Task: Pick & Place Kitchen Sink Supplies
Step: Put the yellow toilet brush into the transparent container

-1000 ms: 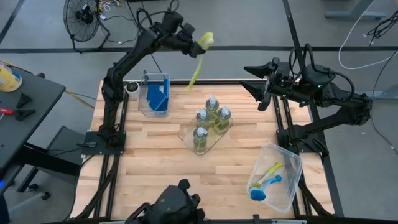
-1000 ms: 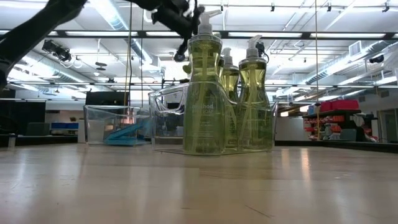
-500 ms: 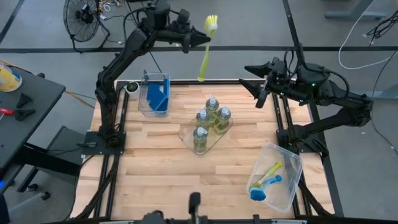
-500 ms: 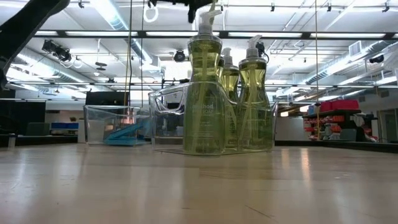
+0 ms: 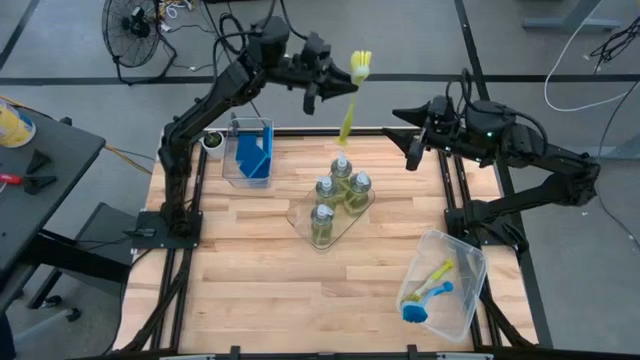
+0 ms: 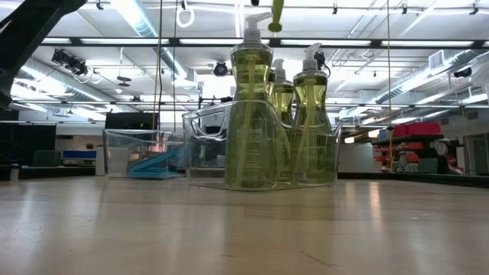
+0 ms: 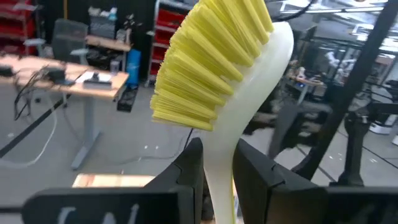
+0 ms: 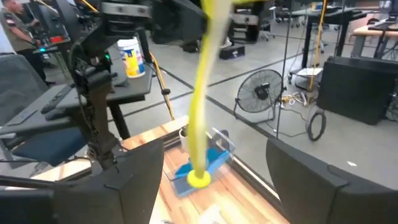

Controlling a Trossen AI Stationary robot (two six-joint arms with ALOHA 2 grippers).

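Note:
My right gripper should take the dish brush by its hanging handle (image 5: 347, 122) and carry it to the bin of brushes (image 5: 442, 284), which is far from my left gripper.
My left gripper (image 5: 332, 84) is raised high over the table's far edge, shut on a yellow-green dish brush (image 5: 350, 100). Its bristle head (image 5: 360, 65) is up and its handle end (image 6: 276, 15) hangs down. My right gripper (image 5: 412, 138) hovers open at the far right and faces the brush (image 8: 202, 93), well short of it. Several clear bottles of yellow-green liquid (image 5: 338, 188) stand on a clear flat tray (image 5: 300, 212) at mid-table. Blue sponges (image 5: 252, 152) stand in a clear bin at the far left. Two brushes (image 5: 428, 290) lie in a clear bin at the near right. My left gripper pinches the brush by its neck (image 7: 219, 177), just under the bristle head, between its two fingers (image 7: 189, 168). The fingers come about level from the table's left and lie across the handle. The brush is lifted clear and hangs nearly upright below the hold, head uppermost.
The clear bin (image 5: 445, 285) at the near right sits on the table near its right edge. A small white cup (image 5: 212, 141) sits beside the sponge bin. Bare wood stretches across the table's near half (image 5: 260, 280).
My left gripper has carried the brush toward the table's right, nearer the right gripper, over the far edge. The brush has swung from slanting to nearly upright, and its handle end now dips into the low view. My right gripper has edged slightly toward the left.

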